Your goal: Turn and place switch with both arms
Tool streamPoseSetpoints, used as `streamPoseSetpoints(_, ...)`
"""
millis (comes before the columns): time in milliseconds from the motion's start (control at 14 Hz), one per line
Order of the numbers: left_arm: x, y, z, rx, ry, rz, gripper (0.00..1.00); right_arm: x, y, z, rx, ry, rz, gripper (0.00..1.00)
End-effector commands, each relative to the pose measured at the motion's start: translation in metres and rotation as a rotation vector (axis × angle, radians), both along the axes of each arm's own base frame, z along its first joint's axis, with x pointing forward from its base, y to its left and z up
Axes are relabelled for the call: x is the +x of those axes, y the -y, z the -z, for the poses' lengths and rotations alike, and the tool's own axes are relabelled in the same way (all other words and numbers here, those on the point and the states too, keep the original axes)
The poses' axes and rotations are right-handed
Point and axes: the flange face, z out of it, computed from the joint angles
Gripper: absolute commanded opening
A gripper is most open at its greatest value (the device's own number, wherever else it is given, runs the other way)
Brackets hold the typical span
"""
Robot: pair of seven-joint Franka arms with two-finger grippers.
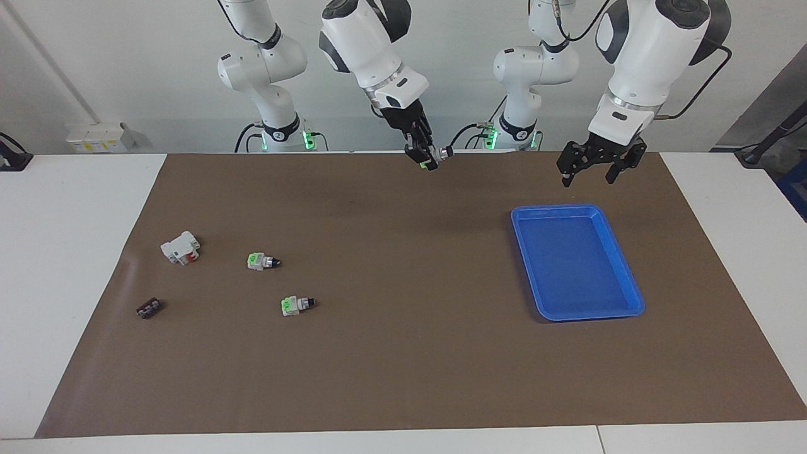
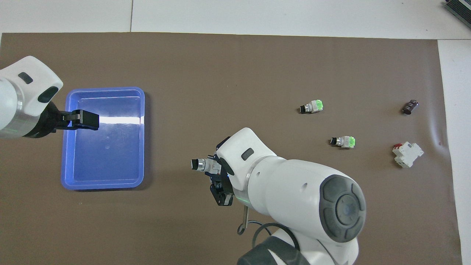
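Note:
The black knob [image 2: 194,164] is facing my empty left gripper. My right gripper should keep the switch still while my left gripper grips and turns the knob.
My right gripper [image 1: 429,161] is shut on a switch [image 1: 442,153] and holds it in the air over the mat's middle, near the robots' edge. The black knob points toward the left arm's end. In the overhead view the held switch [image 2: 201,164] sticks out of the right gripper [image 2: 216,175]. My left gripper [image 1: 591,171] is open and empty, raised over the blue tray. It also shows in the overhead view [image 2: 88,120], over the tray [image 2: 106,89]. Two more switches [image 1: 263,261] [image 1: 296,305] lie on the mat toward the right arm's end.
A white block with a red part [image 1: 181,247] and a small black piece [image 1: 149,308] lie on the brown mat [image 1: 403,366] toward the right arm's end, past the two loose switches [image 2: 311,106] [image 2: 342,141]. The tray holds nothing.

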Motion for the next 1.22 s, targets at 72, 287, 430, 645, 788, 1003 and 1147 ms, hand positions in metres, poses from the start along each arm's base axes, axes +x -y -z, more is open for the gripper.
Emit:
streamPoseSetpoints(72, -0.008, 0.01, -0.017, -0.07, -0.025, -0.022, 1.0, 0.002, -0.008, -0.003, 0.013, -0.009, 0.017, 0.0)
streamPoseSetpoints(287, -0.003, 0.02, -0.041, -0.214, -0.08, -0.145, 1.0, 0.002, -0.008, -0.002, 0.015, -0.007, 0.019, 0.0)
streamPoseSetpoints(430, -0.006, 0.034, -0.042, -0.291, -0.131, -0.27, 1.0, 0.002, -0.008, -0.004, 0.017, -0.003, 0.02, 0.0)
streamPoseSetpoints(645, -0.015, 0.052, -0.033, -0.386, -0.227, -0.466, 1.0, 0.001, -0.009, -0.003, 0.017, -0.005, 0.017, 0.0)
streamPoseSetpoints(788, -0.028, 0.063, -0.018, -0.458, -0.287, -0.528, 0.99, 0.0, -0.01, -0.004, 0.018, -0.004, 0.018, 0.0)
streamPoseSetpoints(1003, -0.049, 0.088, -0.004, -0.578, -0.312, -0.536, 0.76, -0.007, -0.021, -0.007, 0.041, -0.001, 0.041, 0.0)
streamPoseSetpoints(1147, -0.056, 0.102, -0.004, -0.623, -0.329, -0.528, 0.53, -0.005, -0.021, -0.008, 0.053, 0.005, 0.054, 0.0)
